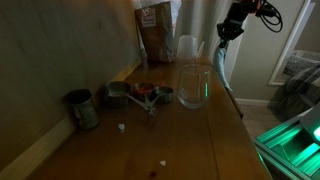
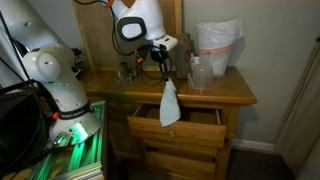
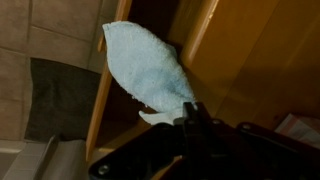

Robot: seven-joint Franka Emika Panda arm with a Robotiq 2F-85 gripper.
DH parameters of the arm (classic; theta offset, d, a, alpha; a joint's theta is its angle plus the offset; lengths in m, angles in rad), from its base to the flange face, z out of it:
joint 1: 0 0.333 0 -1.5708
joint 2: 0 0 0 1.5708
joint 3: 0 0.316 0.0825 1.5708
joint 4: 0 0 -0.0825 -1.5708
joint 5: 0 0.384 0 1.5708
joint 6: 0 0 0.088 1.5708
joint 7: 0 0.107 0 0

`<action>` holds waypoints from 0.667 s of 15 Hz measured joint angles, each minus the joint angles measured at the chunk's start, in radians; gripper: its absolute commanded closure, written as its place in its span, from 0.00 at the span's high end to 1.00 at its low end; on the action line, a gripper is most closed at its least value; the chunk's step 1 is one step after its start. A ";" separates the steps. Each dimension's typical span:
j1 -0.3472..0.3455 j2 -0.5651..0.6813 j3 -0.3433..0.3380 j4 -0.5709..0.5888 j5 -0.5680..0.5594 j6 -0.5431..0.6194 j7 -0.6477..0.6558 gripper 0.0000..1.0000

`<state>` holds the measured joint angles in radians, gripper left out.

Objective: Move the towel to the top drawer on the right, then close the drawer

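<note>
The towel's lower end [image 3: 114, 33] stretches over the drawer's front edge, so next I get the whole towel into the drawer's opening [image 3: 125, 106] before my gripper lets go and shuts the drawer.
A pale blue towel [image 2: 169, 103] hangs from my gripper [image 2: 163, 68], which is shut on its top corner. The towel's lower end dangles over the open top drawer [image 2: 178, 133] of the wooden dresser, at or just inside the drawer's opening. In an exterior view the gripper [image 1: 232, 25] is past the table's far right edge with the towel [image 1: 221, 62] hanging below it. In the wrist view the towel [image 3: 145, 62] spreads away from the gripper [image 3: 186, 122] over the dark drawer opening.
On the dresser top stand a clear glass, metal measuring cups [image 1: 140, 95], a metal cup [image 1: 82, 108] and a brown bag [image 1: 155, 30]. A white plastic bag [image 2: 216, 45] sits at the top's end. The green-lit robot base [image 2: 75, 135] stands beside the dresser.
</note>
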<state>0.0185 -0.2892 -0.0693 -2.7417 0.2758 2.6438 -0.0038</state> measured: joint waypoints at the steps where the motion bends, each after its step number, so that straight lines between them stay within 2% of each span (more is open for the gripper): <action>1: 0.002 -0.008 0.002 0.002 0.000 0.003 0.000 0.02; 6: 0.009 -0.065 0.003 0.000 0.007 0.005 -0.004 0.02; 10: 0.072 -0.060 -0.082 -0.004 0.140 0.005 -0.118 0.02</action>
<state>0.0901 -0.3491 -0.1510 -2.7453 0.4163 2.6483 -0.1222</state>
